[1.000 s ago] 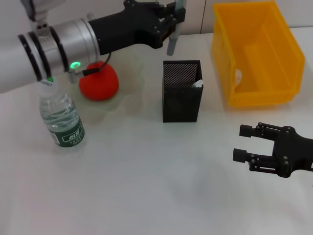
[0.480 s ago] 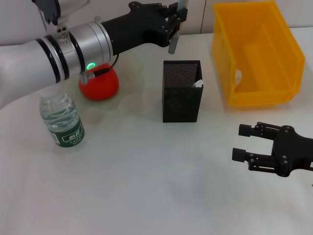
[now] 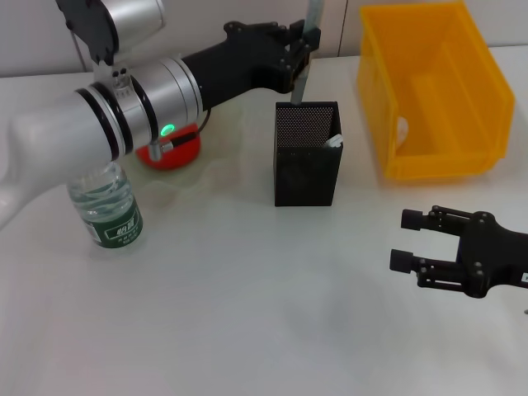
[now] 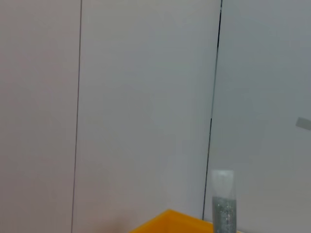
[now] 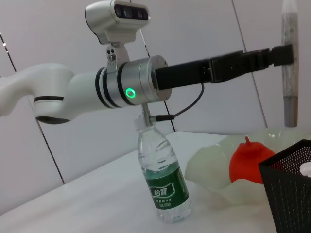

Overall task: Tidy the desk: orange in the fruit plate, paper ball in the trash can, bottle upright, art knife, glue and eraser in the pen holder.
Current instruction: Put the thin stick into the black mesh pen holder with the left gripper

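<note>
The glue [image 3: 299, 88] is upright above the pen holder's opening [image 3: 305, 125]. My left gripper should keep moving it down until the glue's lower end is inside, and then let go.
My left gripper [image 3: 299, 58] is shut on the glue [image 3: 299, 87], a grey glittery stick held upright just above the back rim of the black mesh pen holder [image 3: 307, 157]. The glue also shows in the left wrist view [image 4: 223, 204] and the right wrist view [image 5: 290, 68]. The orange [image 3: 169, 150] lies in the pale-green fruit plate [image 3: 221, 162], partly hidden by my left arm. The bottle [image 3: 107, 206] stands upright at the left. The paper ball [image 3: 402, 128] lies in the yellow trash can [image 3: 445, 157]. My right gripper [image 3: 427, 246] is open and empty at the front right. The eraser and art knife are not in the open.
A small white thing [image 3: 333, 142] sticks up inside the pen holder at its right corner; I cannot tell what it is. The trash can stands just right of the pen holder. The white desk [image 3: 247, 313] stretches in front of them.
My left arm has swung to the right with the glue, and the stick's lower end has come down to the pen holder's back rim. The right arm has not moved.
</note>
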Controlling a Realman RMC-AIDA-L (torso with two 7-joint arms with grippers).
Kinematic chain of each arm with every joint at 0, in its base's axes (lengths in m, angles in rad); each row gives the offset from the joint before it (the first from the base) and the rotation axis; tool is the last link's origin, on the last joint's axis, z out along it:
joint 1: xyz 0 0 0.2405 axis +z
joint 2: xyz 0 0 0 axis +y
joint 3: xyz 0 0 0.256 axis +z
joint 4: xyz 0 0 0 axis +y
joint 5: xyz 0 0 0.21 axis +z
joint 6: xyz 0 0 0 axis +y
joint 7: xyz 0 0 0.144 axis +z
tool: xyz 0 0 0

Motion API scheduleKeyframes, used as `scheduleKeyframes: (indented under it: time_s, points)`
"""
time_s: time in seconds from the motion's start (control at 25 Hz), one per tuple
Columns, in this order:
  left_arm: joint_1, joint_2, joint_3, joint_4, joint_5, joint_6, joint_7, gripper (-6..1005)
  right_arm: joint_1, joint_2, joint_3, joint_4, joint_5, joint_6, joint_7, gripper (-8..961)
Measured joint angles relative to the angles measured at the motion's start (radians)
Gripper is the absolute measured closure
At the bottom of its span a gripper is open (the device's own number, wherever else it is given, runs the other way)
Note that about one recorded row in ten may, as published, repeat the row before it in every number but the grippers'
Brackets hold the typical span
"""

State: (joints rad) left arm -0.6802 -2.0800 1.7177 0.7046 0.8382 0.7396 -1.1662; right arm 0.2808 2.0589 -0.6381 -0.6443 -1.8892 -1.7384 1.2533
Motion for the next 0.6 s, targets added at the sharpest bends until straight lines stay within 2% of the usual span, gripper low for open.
scheduleKeyframes:
  time_s: [0.6]
  points:
    - [0.019, 0.0, 0.112, -0.044, -0.184, -0.014, 0.096, 854, 0.014, 0.003, 0.0, 0.0, -0.002, 0.008, 0.0, 199]
